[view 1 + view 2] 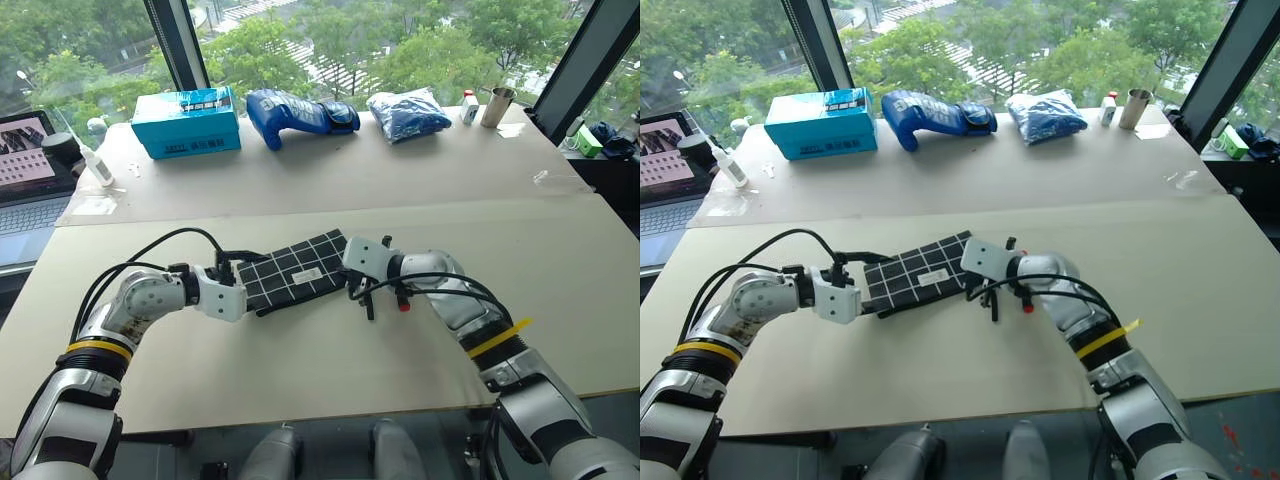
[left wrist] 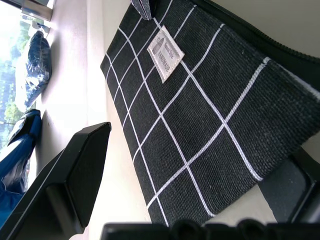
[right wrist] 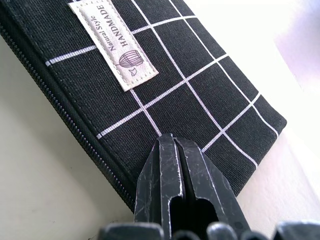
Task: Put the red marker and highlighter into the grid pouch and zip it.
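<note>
The grid pouch [image 1: 292,271] will stay stretched out when my left gripper lifts the pouch's end, because a firm, straight zipper edge [image 2: 272,41] runs along the pouch.
The grid pouch [image 1: 293,270], black with white lines and a small white label [image 3: 114,42], is held up at a tilt over the middle of the table. My left gripper [image 1: 248,285] is open at the pouch's left end, with one finger [image 2: 80,170] on each side of that end. My right gripper [image 3: 172,145] is shut at the pouch's right end. Its tips are at the fabric close to the zipper edge [image 3: 75,125], and I cannot tell whether they pinch it. The red marker's end shows beside my right gripper, and the highlighter is out of view.
Along the far side by the window stand a teal box [image 1: 187,122], a blue glove [image 1: 295,113], a blue bag [image 1: 408,113], a small bottle [image 1: 469,106] and a metal cup [image 1: 497,106]. A laptop [image 1: 25,160] sits at the far left.
</note>
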### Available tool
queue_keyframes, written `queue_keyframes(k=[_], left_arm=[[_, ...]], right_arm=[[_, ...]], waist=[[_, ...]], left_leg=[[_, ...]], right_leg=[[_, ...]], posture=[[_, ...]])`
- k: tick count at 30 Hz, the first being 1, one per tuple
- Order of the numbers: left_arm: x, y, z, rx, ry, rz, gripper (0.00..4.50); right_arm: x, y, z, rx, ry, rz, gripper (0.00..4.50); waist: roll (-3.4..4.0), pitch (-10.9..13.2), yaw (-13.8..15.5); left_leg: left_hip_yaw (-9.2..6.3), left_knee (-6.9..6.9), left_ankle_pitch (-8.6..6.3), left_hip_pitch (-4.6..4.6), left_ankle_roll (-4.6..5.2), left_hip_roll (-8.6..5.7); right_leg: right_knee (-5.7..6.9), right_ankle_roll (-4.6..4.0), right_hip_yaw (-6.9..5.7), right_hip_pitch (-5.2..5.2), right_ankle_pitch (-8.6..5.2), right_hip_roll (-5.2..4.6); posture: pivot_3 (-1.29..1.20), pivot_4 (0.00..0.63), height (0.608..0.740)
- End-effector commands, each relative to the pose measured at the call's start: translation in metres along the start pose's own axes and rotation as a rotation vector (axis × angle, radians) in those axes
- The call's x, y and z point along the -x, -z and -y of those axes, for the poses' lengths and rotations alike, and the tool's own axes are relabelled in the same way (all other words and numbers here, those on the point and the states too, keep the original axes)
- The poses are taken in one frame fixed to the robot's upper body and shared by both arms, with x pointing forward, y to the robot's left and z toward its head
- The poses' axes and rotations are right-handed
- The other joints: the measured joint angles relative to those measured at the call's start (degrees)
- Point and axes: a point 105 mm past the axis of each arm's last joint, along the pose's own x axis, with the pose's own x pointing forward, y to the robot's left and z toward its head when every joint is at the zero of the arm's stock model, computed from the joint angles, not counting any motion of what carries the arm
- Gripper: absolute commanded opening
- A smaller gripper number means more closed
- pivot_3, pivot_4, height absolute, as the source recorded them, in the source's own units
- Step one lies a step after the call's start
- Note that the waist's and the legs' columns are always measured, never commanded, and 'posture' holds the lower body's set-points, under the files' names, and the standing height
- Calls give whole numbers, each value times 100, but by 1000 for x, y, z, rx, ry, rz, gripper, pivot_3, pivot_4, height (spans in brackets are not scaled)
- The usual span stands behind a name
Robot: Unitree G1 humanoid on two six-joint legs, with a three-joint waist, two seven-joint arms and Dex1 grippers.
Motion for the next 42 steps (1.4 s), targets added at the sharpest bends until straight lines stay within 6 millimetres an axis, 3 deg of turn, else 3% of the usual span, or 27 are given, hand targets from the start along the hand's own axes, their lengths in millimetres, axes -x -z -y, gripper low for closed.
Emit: queue_keyframes(k=[1,2,3,8,13,16,19,22,24,30,32,35,40,42], left_arm=[[-7,-4,16,22,54,35,4500],[-7,-4,15,23,48,36,3978],[-8,-6,14,41,41,49,3801],[-10,-13,14,106,26,110,1811],[-6,-11,14,132,40,112,90],[-5,-9,14,139,36,102,32],[-5,-7,15,158,41,89,0],[-3,-6,16,176,40,85,0],[-2,-5,17,200,32,82,0],[-1,-13,0,405,-139,146,0],[2,-20,-5,489,-183,187,0],[7,-29,-3,590,-178,226,0],[12,-29,6,657,-155,194,0],[13,-29,4,672,-174,188,0]], right_arm=[[3,-6,1,-2,6,23,38],[3,-6,1,-2,5,24,0],[3,-6,2,-2,5,25,0],[3,-6,4,0,8,24,0],[4,-5,4,-3,6,24,0],[4,-9,9,-30,34,51,0],[8,-18,24,-163,89,127,780],[14,-11,36,-230,138,108,1810],[22,-17,49,-290,188,150,2569],[76,-23,102,-521,351,293,4440],[94,-20,105,-560,346,312,4440],[106,-15,95,-568,297,289,4440],[95,2,54,-499,176,138,4440],[90,-1,39,-500,130,135,4440]], waist=[[0,0,-8],[0,0,-13],[0,0,-16],[-1,0,-37],[-1,0,-74],[-1,0,-101],[-1,1,-133],[-1,0,-142],[-1,0,-148],[1,1,-180],[0,1,-167],[0,1,-178],[1,1,-199],[0,1,-197]], left_leg=[[0,0,0,0,0,0],[0,0,2,-1,-3,0],[0,0,2,-1,-3,0],[0,0,7,-10,-13,0],[0,-2,7,-13,-13,2],[1,-2,7,-13,-13,2],[0,-3,7,-13,-13,2],[-2,-4,7,-13,-13,3],[-5,-3,7,-14,-13,2],[-45,-8,6,-19,-11,2],[-49,-6,1,-26,-3,2],[-50,-5,-3,-32,5,2],[-48,-6,-7,-30,11,1],[-47,-5,-7,-29,11,2]], right_leg=[[0,0,0,0,0,0],[0,0,0,0,0,0],[0,0,0,-1,0,0],[4,0,0,-5,0,1],[3,0,0,-11,0,2],[4,0,0,-11,0,2],[4,0,0,-12,0,2],[8,0,0,-12,0,2],[11,0,0,-12,0,2],[12,0,6,-22,0,1],[11,0,5,-24,0,1],[6,0,6,-29,0,1],[5,0,7,-30,0,1],[6,0,7,-30,0,2]], posture=[[0,150,740],[0,150,740],[0,150,740],[0,150,740],[0,150,740],[0,150,740],[0,150,740],[0,150,740],[0,150,740],[0,150,740],[0,150,740],[0,150,740],[0,150,740],[0,150,740]])
